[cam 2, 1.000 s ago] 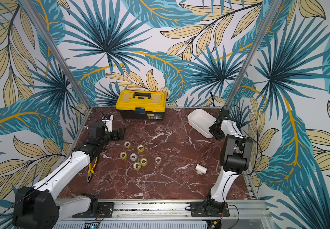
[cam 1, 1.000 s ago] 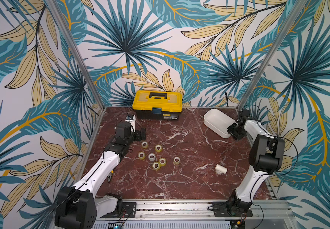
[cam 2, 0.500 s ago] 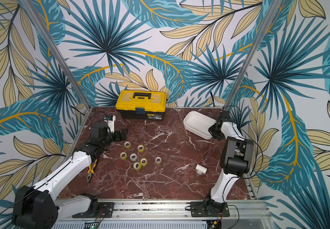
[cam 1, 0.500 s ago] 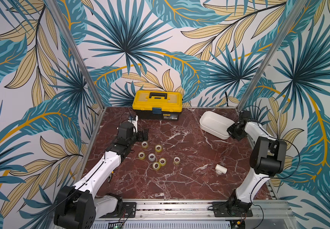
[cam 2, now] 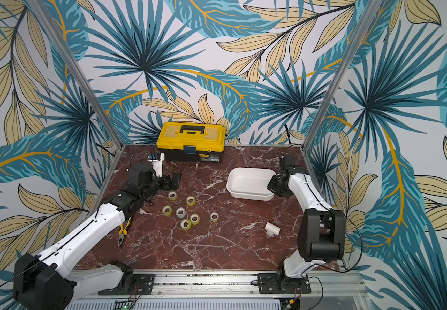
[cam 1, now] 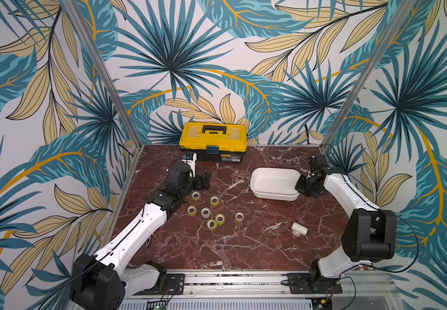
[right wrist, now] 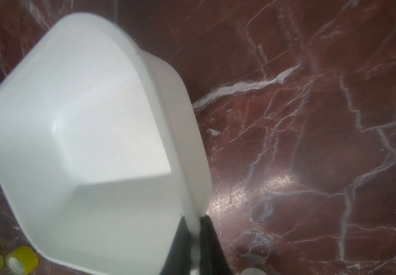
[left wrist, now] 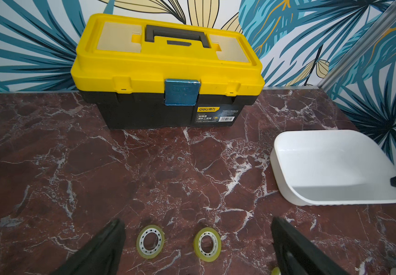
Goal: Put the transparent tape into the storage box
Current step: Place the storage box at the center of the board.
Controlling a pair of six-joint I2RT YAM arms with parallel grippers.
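My right gripper's fingers pinch the storage box's rim and the marble ahead [cam 1: 236,187] is clear. It should keep moving the box until it stands beside the tape rolls [cam 1: 214,200].
Several small yellowish rolls of transparent tape [cam 1: 205,212] lie flat in a loose cluster on the marble, left of centre. My left gripper [cam 1: 202,181] hovers open just behind them. In the left wrist view, two rolls [left wrist: 150,241] [left wrist: 207,244] show between its spread fingers [left wrist: 111,247]. The storage box [cam 1: 273,179], a white lidless tub, is empty at the right. My right gripper [cam 1: 300,185] is shut on the rim at its right end. In the right wrist view the fingertips [right wrist: 182,238] pinch the tub's wall [right wrist: 85,142]. I cannot tell whether the tub rests flat.
A yellow-and-black toolbox [cam 1: 213,142] stands against the back wall. A white pipe fitting [cam 1: 298,228] lies on the marble at the front right. Yellow-handled pliers [cam 2: 123,232] lie partly under my left arm. Patterned walls close in the left, back and right sides.
My right gripper has closed on the tub's rim and pulled the tub left and forward, toward the middle. My left gripper has edged right, toward the rolls, still open.
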